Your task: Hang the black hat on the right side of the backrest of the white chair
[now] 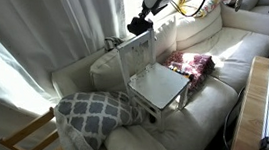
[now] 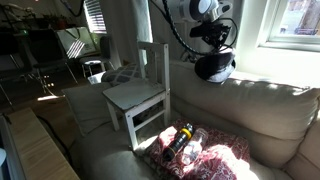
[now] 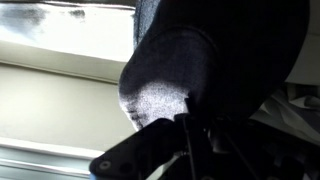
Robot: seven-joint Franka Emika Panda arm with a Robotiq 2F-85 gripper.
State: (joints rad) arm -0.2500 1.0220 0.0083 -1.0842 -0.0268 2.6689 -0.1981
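The black hat [image 2: 214, 67] hangs free next to the backrest's open top corner [image 2: 165, 46], so the robot's gripper keeps carrying the hat over until it hangs on that corner.
The white chair [image 1: 158, 82] stands on the sofa, with its flat seat and slatted backrest [image 1: 134, 55] visible in both exterior views; in an exterior view the chair [image 2: 135, 95] has its backrest [image 2: 152, 60] toward the window. My gripper [image 2: 212, 50] is shut on the black hat [image 2: 213, 68], which hangs below it in the air, beside the backrest and apart from it. In an exterior view the hat [image 1: 138, 26] is just above the backrest's top corner. In the wrist view the hat [image 3: 200, 60] fills most of the frame, pinched in the gripper [image 3: 190, 125].
A grey patterned pillow [image 1: 96, 111] lies on the sofa beside the chair. A floral cloth with a bottle [image 2: 185, 145] lies on the seat cushion. A bare light-wood chair [image 1: 26, 142] stands by the curtain. A wooden table edge [image 1: 268, 101] runs along the sofa front.
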